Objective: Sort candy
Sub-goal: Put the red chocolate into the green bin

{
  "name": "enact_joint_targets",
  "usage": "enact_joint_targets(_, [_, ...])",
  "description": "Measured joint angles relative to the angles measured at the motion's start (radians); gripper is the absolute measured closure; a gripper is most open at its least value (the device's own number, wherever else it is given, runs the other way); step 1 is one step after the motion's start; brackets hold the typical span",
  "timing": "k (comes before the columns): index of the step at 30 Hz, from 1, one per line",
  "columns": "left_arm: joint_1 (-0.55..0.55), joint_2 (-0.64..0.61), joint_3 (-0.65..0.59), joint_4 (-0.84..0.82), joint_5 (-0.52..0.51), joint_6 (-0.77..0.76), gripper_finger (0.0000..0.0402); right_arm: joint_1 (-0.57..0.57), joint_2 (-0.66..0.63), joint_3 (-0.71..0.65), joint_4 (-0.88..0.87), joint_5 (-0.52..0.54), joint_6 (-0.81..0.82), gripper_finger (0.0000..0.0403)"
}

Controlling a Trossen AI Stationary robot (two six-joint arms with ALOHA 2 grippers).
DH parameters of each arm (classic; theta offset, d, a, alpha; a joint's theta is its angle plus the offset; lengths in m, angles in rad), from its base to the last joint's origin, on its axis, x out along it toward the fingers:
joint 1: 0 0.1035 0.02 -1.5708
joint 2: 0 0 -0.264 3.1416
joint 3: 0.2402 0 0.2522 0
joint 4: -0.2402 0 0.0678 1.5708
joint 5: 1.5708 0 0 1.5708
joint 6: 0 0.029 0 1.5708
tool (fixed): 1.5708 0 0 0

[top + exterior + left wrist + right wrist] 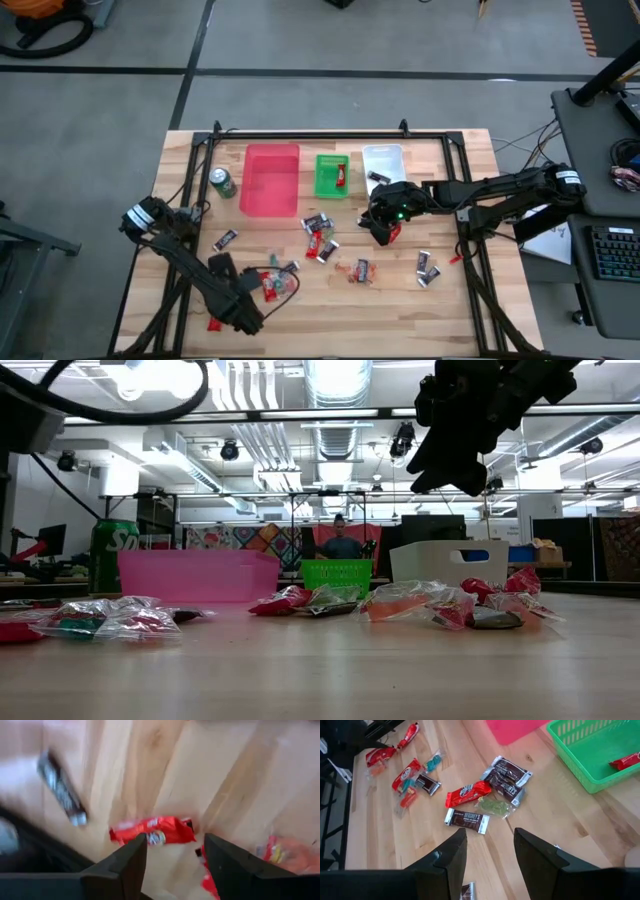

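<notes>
My left gripper needs to turn, because the red candy lies lengthwise across my left gripper's opening. My left gripper should then pinch the candy by its narrow middle before it hands the candy to my right gripper.
Wrapped candy lies scattered on the wooden table: a cluster of dark and red pieces, a dark Hershey's bar, and more red ones. My left gripper stands open above the table's near left part. A red-wrapped candy lies flat on the wood just past its fingertips, untouched. My right gripper hangs open over the table's middle right, with nothing between its fingers. One red candy lies in the green bin.
A pink bin, the green bin and a white bin stand in a row at the far side. A green drink can stands left of the pink bin. A black frame rail runs around the table's edges.
</notes>
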State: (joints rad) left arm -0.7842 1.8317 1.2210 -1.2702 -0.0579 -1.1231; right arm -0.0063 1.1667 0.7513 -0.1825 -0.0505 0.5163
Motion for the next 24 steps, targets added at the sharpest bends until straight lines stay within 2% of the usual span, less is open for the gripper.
enact_joint_targets(4, [-0.015,-0.004,-0.006,0.005,-0.047,0.201,0.0225,0.000,0.000,0.000,0.000,0.000,0.008,0.0248])
enact_joint_targets(8, [-0.029,-0.021,-0.007,0.005,-0.073,0.296,0.0235,0.000,0.000,0.000,0.000,0.000,0.009,0.0248])
enact_joint_targets(13, [-0.039,-0.064,-0.047,0.016,-0.075,0.311,0.0243,0.000,0.000,0.000,-0.001,0.000,0.007,0.0248])
enact_joint_targets(24, [-0.056,-0.264,-0.277,0.203,-0.046,0.302,0.0244,0.000,0.000,0.000,0.000,0.001,-0.002,0.0248])
